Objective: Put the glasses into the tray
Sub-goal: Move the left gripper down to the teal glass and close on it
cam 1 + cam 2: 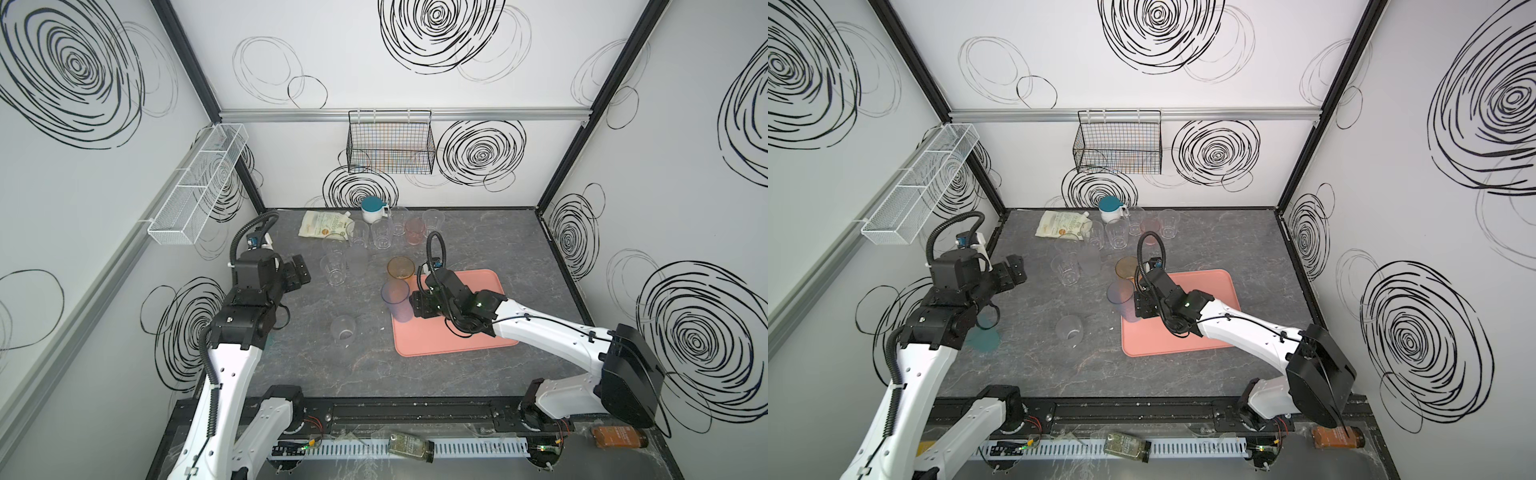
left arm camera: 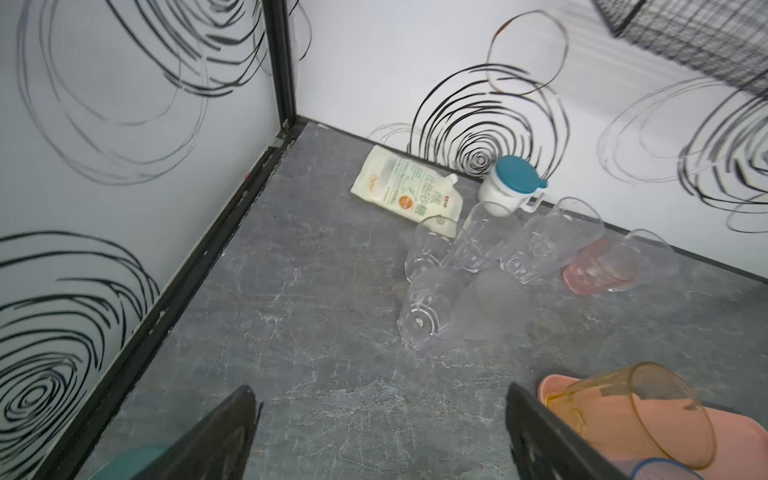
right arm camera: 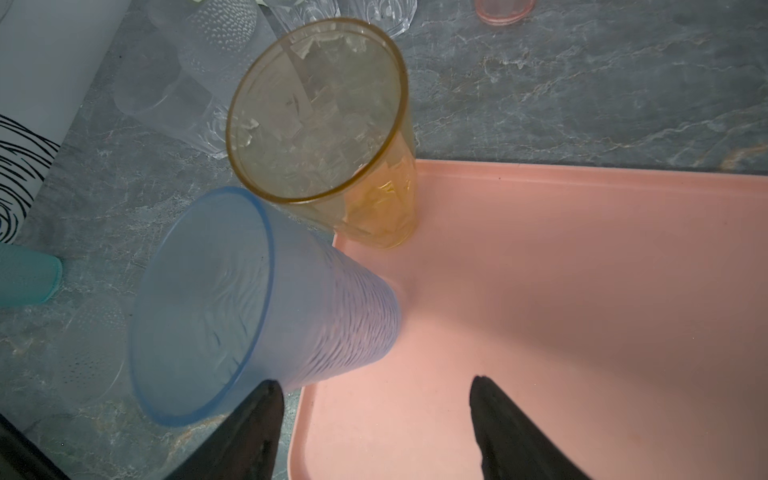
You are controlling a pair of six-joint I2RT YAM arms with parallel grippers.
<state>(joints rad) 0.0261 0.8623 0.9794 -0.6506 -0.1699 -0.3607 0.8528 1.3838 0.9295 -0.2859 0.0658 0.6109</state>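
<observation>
The teal glass is standing clear of the other glasses, and my left gripper is open. I keep going toward the glass until my fingers close on its side.
The salmon tray [image 1: 457,336] lies right of centre. A blue glass [image 1: 397,300] stands upright at its left rim and an amber glass [image 1: 401,267] at its far left corner. My right gripper [image 1: 419,305] is open above the tray, one finger beside the blue glass [image 3: 266,299], nothing between the fingers. In the right wrist view that gripper [image 3: 374,382] hovers over bare tray [image 3: 582,291]. My left gripper [image 1: 300,275] is open and empty over the table [image 2: 380,388]. Several clear glasses [image 1: 357,241] and a pink glass [image 1: 414,230] cluster at the back. A frosted glass [image 1: 343,328] stands alone. A teal glass [image 1: 982,336] is under the left arm.
A white mug with teal lid [image 1: 372,210] and a pouch [image 1: 326,224] lie by the back wall. A black wire basket [image 1: 390,141] and a white one [image 1: 199,183] hang on the walls. A jar [image 1: 411,446] and a brown bottle [image 1: 619,436] lie at the front ledge.
</observation>
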